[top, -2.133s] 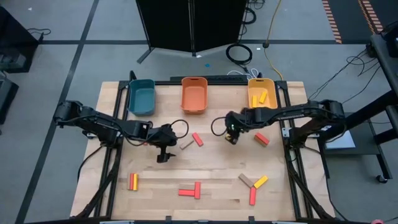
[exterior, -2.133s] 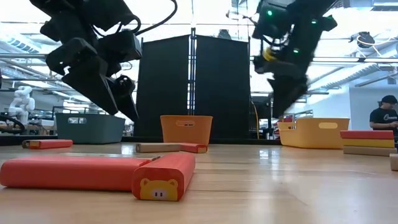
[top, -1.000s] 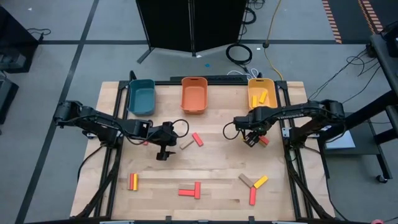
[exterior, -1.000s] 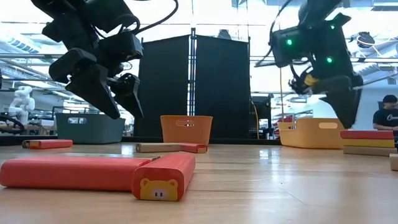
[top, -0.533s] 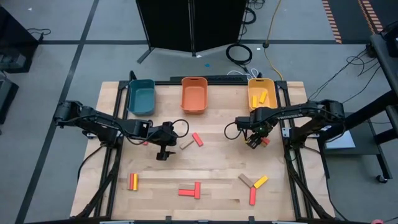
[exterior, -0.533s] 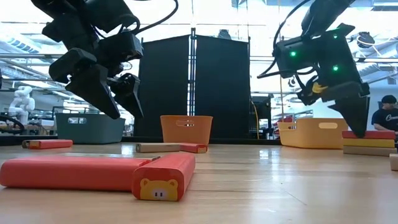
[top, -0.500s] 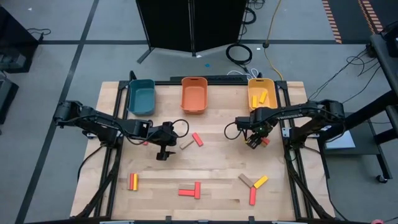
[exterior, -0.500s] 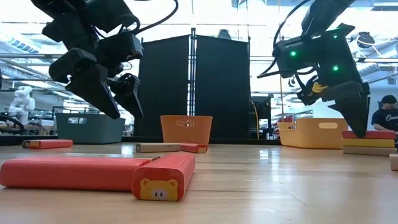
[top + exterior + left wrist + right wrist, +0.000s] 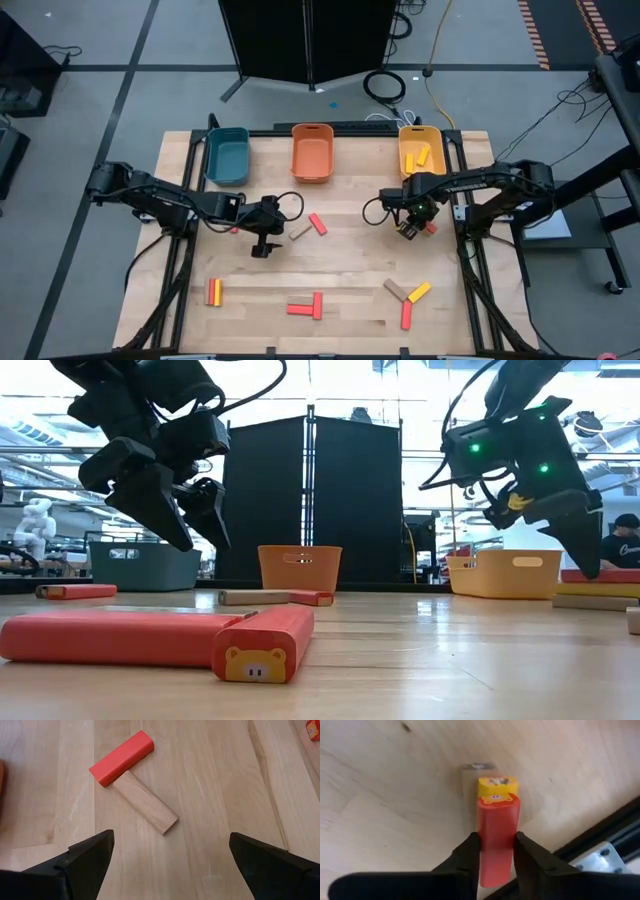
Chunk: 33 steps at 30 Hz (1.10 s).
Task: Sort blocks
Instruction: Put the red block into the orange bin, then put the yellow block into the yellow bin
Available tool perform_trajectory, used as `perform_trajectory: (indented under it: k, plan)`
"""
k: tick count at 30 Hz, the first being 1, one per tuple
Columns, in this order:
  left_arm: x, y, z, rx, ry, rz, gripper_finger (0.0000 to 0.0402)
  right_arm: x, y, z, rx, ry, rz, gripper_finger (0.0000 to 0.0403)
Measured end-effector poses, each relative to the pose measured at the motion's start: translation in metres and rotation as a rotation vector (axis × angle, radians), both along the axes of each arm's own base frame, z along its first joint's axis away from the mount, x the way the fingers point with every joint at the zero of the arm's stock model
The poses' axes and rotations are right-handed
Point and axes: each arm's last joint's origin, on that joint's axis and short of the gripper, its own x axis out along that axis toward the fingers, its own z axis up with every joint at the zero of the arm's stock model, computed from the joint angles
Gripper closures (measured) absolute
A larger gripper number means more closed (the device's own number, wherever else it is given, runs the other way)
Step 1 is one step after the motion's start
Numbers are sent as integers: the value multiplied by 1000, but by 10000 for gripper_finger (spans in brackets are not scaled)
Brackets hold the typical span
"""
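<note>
I should set the red block aside by the black rail with my right gripper, since it covers the yellow block, and bin the yellow block first.
The blocks lie scattered on the wooden table. At the right, a red block tops a stack of a yellow block and a tan one, also seen in the low view. My right gripper stands over this stack, shut on the red block. My left gripper hangs open above the table's middle left, holding nothing. Ahead of it, a tan block lies with one end against a red block's long side. My right gripper pinches the red block's two long sides between its two fingers. The fingers come steeply from above and lie across the block. The red block lies flat on the yellow block of the stack.
Teal, orange and yellow bins line the far edge; the yellow one holds yellow blocks. More blocks lie near the front: a red-yellow pair, a red T and a tan-yellow-red group. A black frame rail runs beside the stack.
My right gripper has tipped a little and its fingertips have swung toward the table's right edge and down onto the stack of blocks. The stack's tan block stays where it was, but the red and yellow ones have shifted a little to the right.
</note>
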Motion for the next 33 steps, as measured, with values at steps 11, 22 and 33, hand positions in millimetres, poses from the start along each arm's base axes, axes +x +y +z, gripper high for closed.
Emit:
perform_trajectory:
  k: [11,22,33]
  plan:
    - [0,0,0,-1,-3,0,9,2,-5,14,-46,28,21,345]
    - [0,0,0,13,2,-17,9,8,10,13,57,-31,61,339]
    - [0,0,0,16,-1,-22,9,15,25,11,49,-95,155,259]
